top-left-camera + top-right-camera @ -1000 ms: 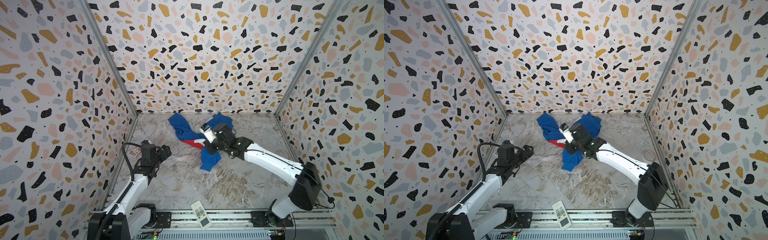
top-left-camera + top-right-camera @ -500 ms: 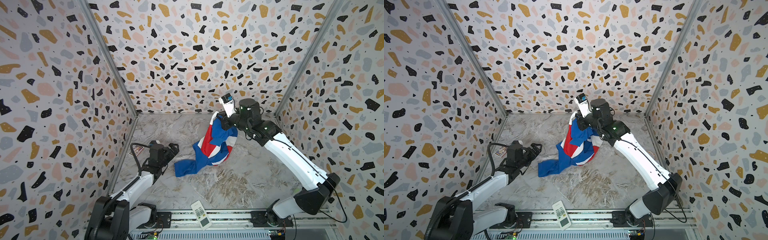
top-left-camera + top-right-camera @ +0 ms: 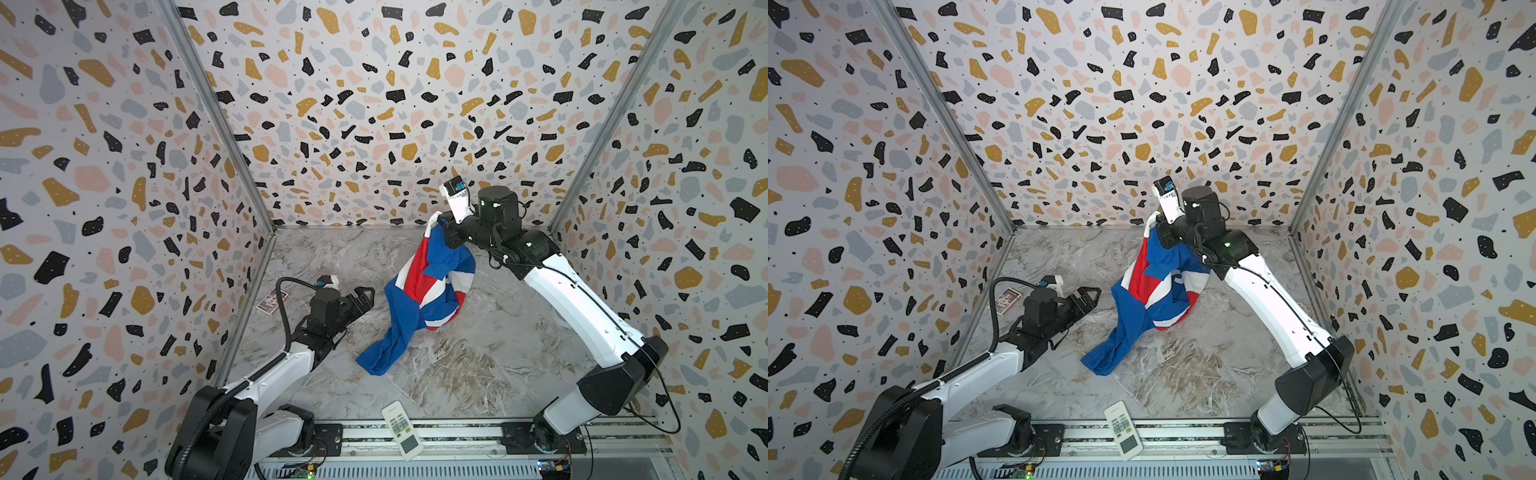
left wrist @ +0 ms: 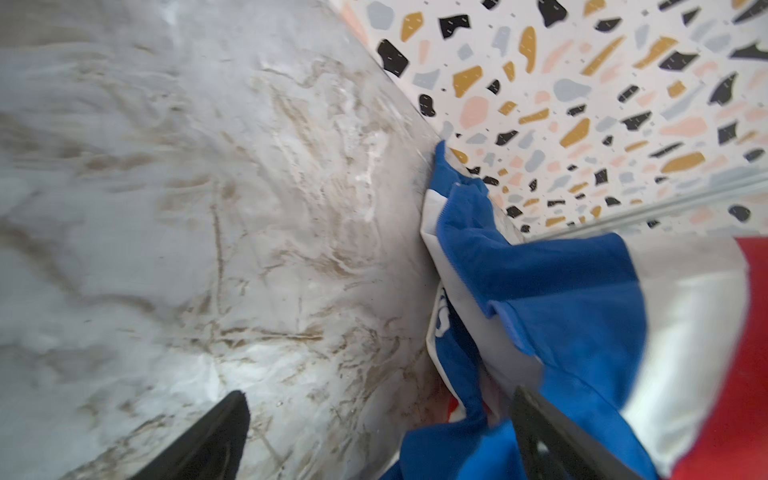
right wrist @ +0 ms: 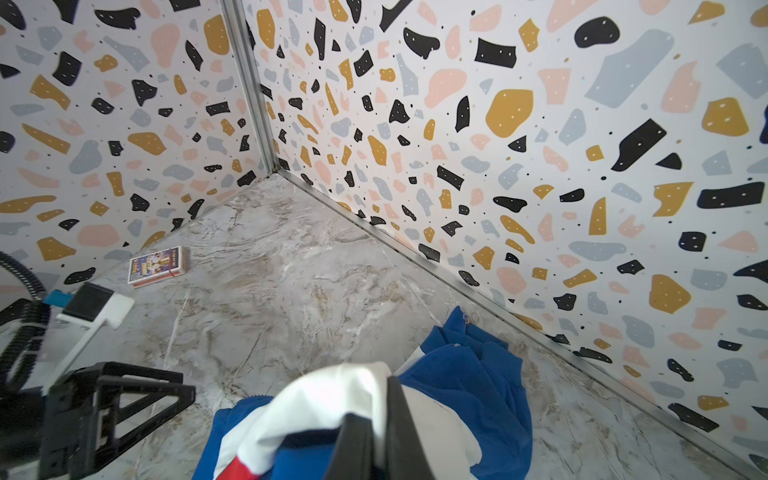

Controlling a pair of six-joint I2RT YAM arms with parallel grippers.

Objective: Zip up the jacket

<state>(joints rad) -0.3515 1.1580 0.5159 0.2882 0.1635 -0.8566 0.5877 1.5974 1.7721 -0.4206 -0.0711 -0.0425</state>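
Observation:
The jacket hangs bunched [image 3: 434, 276] from only my right gripper, so my left gripper needs to grab the hanging blue cloth [image 3: 401, 305] and help spread the jacket out before zipping.
The blue jacket [image 3: 428, 291] [image 3: 1154, 291] with red and white bands hangs bunched from my right gripper [image 3: 442, 230] [image 3: 1160, 232], raised near the back wall. Its lower sleeve trails on the table. In the right wrist view that gripper [image 5: 380, 399] is shut on a white fold of the jacket [image 5: 465, 382], and a blue zipper edge [image 5: 432, 353] runs behind it. My left gripper [image 3: 365, 293] [image 3: 1094, 293] stands open low over the table, just left of the hanging cloth. In the left wrist view the gripper [image 4: 377, 392] has the jacket [image 4: 561, 311] close by one finger.
A small card box [image 3: 272, 301] [image 3: 1008, 300] [image 5: 156, 266] lies by the left wall. A white remote control [image 3: 402, 430] [image 3: 1122, 430] rests at the front edge by the rail. Patterned walls close in three sides of the marble table [image 3: 478, 374].
My right gripper has lifted the jacket off the table and up toward the back wall. The left gripper has moved in toward the hanging cloth.

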